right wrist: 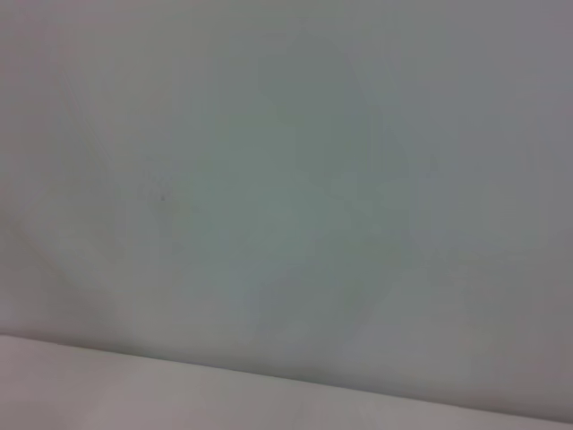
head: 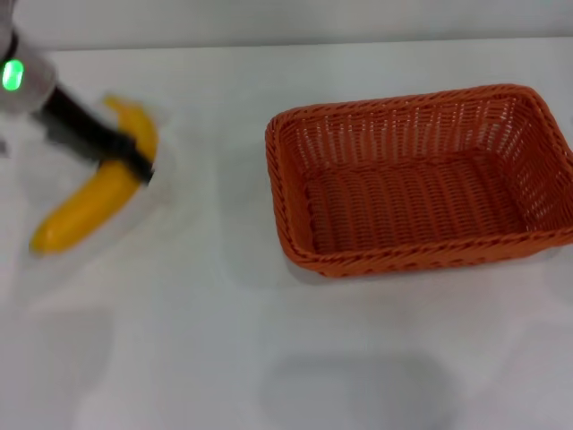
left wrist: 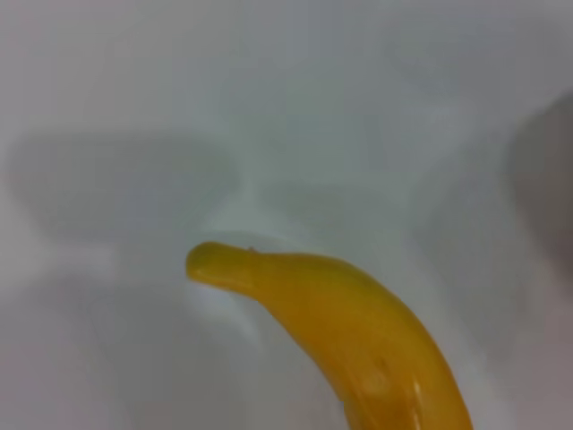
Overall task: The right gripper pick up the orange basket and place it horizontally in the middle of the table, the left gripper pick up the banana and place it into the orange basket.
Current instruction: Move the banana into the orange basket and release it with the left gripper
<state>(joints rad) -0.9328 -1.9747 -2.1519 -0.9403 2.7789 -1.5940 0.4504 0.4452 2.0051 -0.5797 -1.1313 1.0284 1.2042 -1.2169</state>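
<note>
The banana is gripped across its body and the orange basket is open and empty, so my left gripper should go on moving toward the basket and let go over its bottom.
At the left of the head view, the yellow banana lies slanted, with my left gripper shut across its upper part. Its black fingers come down from the silver wrist with a green light. Both look smeared by motion, and a faint shadow shows on the table under the banana. The left wrist view shows the banana close up above the white table. The orange basket stands lengthwise and upright right of centre, holding nothing. My right gripper is out of view.
The white table stretches bare between banana and basket and along the front. The basket's right end reaches the edge of the head view. Only plain white surface shows in the right wrist view.
</note>
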